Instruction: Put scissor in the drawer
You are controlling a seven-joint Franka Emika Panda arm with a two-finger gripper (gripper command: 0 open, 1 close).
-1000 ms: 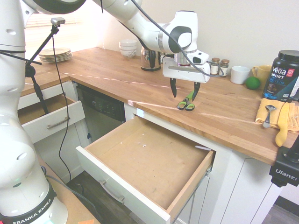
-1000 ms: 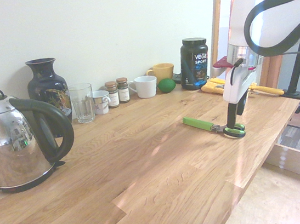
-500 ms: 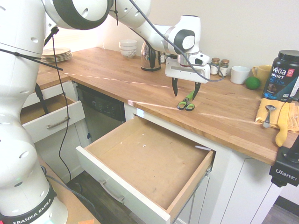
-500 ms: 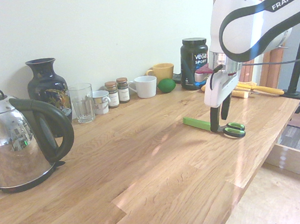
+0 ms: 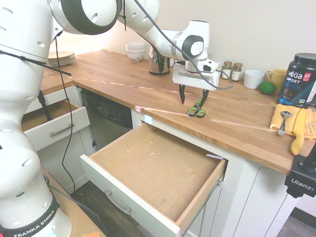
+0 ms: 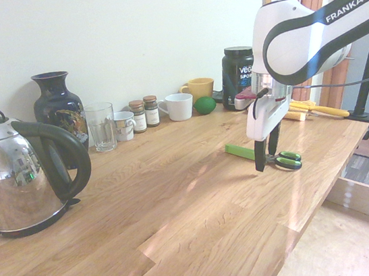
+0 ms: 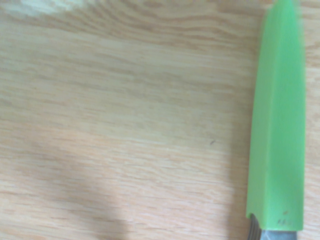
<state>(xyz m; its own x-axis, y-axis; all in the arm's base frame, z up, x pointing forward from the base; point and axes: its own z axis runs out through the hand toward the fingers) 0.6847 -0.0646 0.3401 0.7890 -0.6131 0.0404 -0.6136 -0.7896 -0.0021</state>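
The green sheath (image 7: 279, 125) fits closely around the base of the blades (image 7: 278, 234), so it will stay on and come along when I lift the scissor.
The scissor (image 5: 197, 109) lies flat on the wooden counter (image 5: 123, 79) near its front edge, green sheath pointing toward the wall, green-and-black handles toward the edge. Its sheath (image 6: 241, 151) and handles show in the second exterior view, and the sheath (image 7: 277, 125) fills the wrist view's side. My gripper (image 5: 193, 96) hangs open just above the counter, fingers pointing down, one finger close beside the sheath. It holds nothing. In the second exterior view the gripper (image 6: 267, 152) stands at the scissor's pivot. The drawer (image 5: 197, 205) is pulled wide open below the counter's edge, its wooden bottom bare.
A smaller drawer (image 5: 52, 129) is open at the left. Along the wall stand a kettle (image 6: 19, 175), vase (image 6: 58, 107), glass (image 6: 101, 126), spice jars (image 6: 144, 112), white mug (image 6: 179, 106), yellow mug (image 6: 197, 87), a green fruit (image 6: 205, 104) and a black tub (image 6: 240, 77). A yellow cloth (image 5: 291, 122) lies to the right.
My gripper has slid a little along the counter toward the kettle side, staying open and low. The scissor has not moved.
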